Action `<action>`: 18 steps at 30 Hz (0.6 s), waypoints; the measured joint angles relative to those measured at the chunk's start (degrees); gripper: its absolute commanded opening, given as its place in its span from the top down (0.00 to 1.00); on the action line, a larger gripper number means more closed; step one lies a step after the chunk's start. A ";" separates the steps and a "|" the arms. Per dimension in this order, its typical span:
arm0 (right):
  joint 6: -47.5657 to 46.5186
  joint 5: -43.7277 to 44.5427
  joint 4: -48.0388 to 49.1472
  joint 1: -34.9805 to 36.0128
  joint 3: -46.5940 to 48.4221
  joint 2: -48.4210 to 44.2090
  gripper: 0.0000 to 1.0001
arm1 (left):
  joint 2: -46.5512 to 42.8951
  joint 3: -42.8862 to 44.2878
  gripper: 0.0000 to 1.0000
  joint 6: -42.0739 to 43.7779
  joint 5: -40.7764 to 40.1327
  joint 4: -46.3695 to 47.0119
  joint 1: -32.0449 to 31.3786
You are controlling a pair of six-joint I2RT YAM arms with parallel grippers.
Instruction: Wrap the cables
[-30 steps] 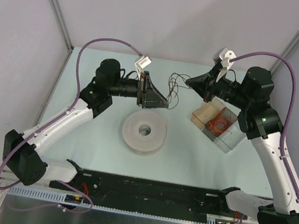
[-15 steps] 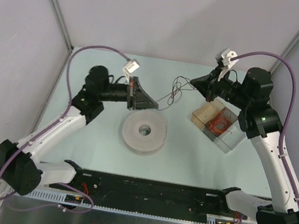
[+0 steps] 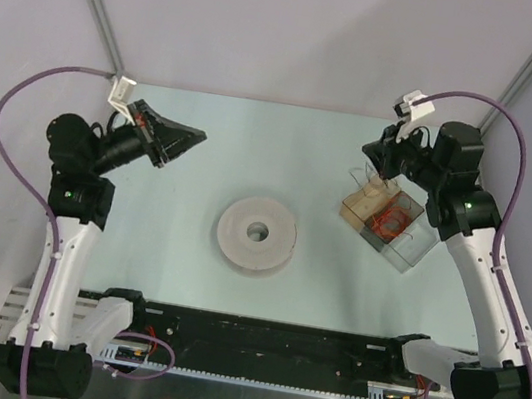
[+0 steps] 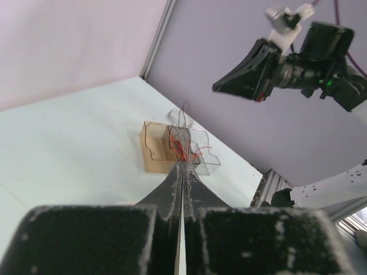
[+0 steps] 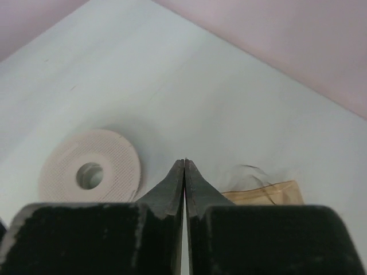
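Note:
The dark cable is lying over the box, far from my left gripper. My right gripper should therefore lift the cable out and hand it over above the spool [image 3: 257, 231].
The thin dark cable [image 4: 183, 114] lies bunched in loops over the tan and clear box [image 3: 410, 251]; it also shows in the right wrist view [image 5: 261, 175]. The white perforated spool [image 3: 237, 244] lies flat mid-table with no wire on it, and it shows in the right wrist view [image 5: 117, 153]. My left gripper [image 3: 198, 135] is shut and empty, raised at the far left, well away from the spool. My right gripper [image 3: 366, 155] is shut, raised above the box's far-left corner. I cannot tell whether a wire end is pinched in it.
A small orange-red wire coil [image 3: 391, 221] sits inside the box. Purple arm cords [image 3: 35, 92] arc above both arms. A black rail [image 3: 263, 346] runs along the near edge. Grey walls close in at the back and sides.
The left arm has swung far left and back, away from the cable. The cable, earlier stretched between both grippers, now rests bunched over the box. The right gripper has pulled back slightly.

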 measured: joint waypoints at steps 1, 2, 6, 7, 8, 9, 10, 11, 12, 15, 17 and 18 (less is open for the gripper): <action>-0.28 -1.07 -0.35 0.11 -0.11 0.13 0.99 | -0.17 1.11 1.00 0.00 0.15 -0.15 0.46; -0.33 -2.25 -0.55 0.33 -0.33 0.22 1.00 | -0.46 1.79 0.96 0.04 0.31 -0.26 0.63; -0.15 -6.71 0.48 2.43 -2.08 0.07 1.00 | -2.40 2.45 0.61 2.47 2.80 -0.72 0.79; -0.13 -7.37 0.98 3.17 -2.40 -0.02 1.00 | -2.58 2.36 0.52 3.89 3.58 -1.38 0.79; -0.15 -7.67 1.38 3.78 -2.56 -0.13 0.99 | -2.69 2.27 0.45 5.33 3.96 -2.21 0.79; -0.31 -7.74 1.79 4.79 -2.64 -0.37 0.93 | -2.73 2.08 0.40 7.52 4.50 -3.67 0.79; -0.66 -7.65 2.03 5.42 -2.64 -0.57 0.85 | -2.62 1.88 0.36 9.33 4.81 -4.76 0.79; -1.05 -7.39 2.03 5.90 -2.64 -0.79 0.77 | -2.34 1.60 0.33 11.23 5.25 -6.49 0.79; -2.36 -6.64 1.73 6.49 -2.62 -1.01 0.68 | -2.08 1.33 0.30 13.05 5.46 -8.00 0.79; -6.03 -3.69 -0.57 6.14 -2.54 -0.70 0.50 | -0.72 0.44 0.27 17.16 5.64 -11.89 0.79; -9.35 -0.72 -2.75 4.07 -2.27 1.14 0.47 | -0.20 -0.55 0.26 19.30 5.60 -14.05 0.72; -10.95 0.81 -3.87 2.73 -2.16 2.64 0.47 | -0.13 -0.98 0.26 20.13 5.55 -15.04 0.63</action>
